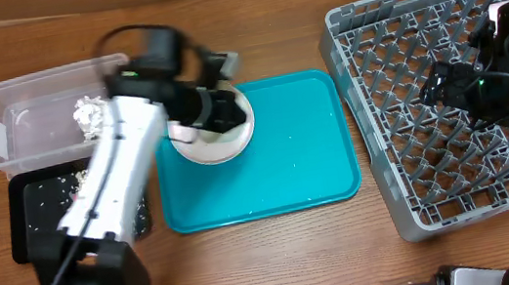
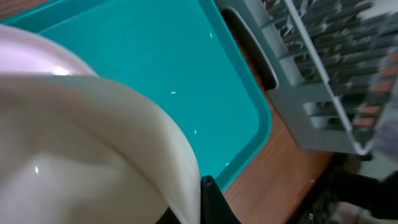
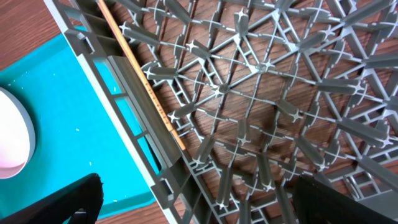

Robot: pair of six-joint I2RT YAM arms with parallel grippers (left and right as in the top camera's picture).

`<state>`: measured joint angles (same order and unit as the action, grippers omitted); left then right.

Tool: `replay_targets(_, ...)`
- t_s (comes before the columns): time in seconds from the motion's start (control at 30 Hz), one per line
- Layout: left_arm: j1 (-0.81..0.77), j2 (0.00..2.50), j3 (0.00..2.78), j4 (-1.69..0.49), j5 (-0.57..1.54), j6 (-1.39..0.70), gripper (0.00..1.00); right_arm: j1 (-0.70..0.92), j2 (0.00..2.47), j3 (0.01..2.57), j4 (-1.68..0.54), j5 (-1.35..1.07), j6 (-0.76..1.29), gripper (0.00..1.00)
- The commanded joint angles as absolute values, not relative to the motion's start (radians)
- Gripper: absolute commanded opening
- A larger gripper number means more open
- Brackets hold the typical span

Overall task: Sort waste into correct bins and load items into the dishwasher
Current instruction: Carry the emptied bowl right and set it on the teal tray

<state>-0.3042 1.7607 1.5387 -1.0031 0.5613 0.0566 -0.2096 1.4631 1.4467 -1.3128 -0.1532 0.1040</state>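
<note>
My left gripper should keep bringing the white bowl to that open space [image 1: 293, 147] until the bowl's base rests, because the teal tray is clear beside the plate [image 1: 216, 150].
A white bowl [image 1: 215, 140] hangs above the left edge of the teal tray [image 1: 286, 158], and my left gripper [image 1: 220, 108] is shut on its rim. In the left wrist view the bowl [image 2: 81, 149] fills the left half, its rim pinched beside a black fingertip [image 2: 212, 202]. The grey dish rack [image 1: 447, 107] stands at the right. Over its lattice [image 3: 249, 93] my right gripper [image 3: 205, 205] hangs open with nothing between its fingers. The clear tub [image 1: 16, 125] holds crumpled white paper [image 1: 88, 115]. Beige crumbs lie in the black tray [image 1: 42, 215].
A thin wooden stick [image 3: 143, 81] lies along the rack's left wall. The teal tray [image 3: 56, 106] shows beside the rack, with a plate's edge [image 3: 12, 143] at far left. Bare wooden table [image 1: 280, 257] runs along the front.
</note>
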Motion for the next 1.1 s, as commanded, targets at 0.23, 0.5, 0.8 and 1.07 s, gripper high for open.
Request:
replay_targets(0.23, -0.689, 1.85, 1.564, -0.916, 0.031, -0.067, 0.04, -0.212, 1.448, 1.469, -1.311, -0.159, 0.105, 1.0)
replay_targets(0.5, -0.734, 1.989, 1.564, -0.905, -0.035, -0.057, 0.04, -0.212, 1.448, 1.469, -1.314, -0.16, 0.105, 1.0)
replay_targets(0.8, -0.733, 2.033, 1.565, -0.916, -0.034, -0.056, 0.34, -0.212, 1.448, 1.469, -1.314, -0.159, 0.105, 1.0)
replay_targets(1.07, -0.697, 1.987, 1.59, -1.002, -0.025, -0.162, 0.53, -0.212, 1.448, 1.469, -1.309, -0.195, 0.104, 1.0)
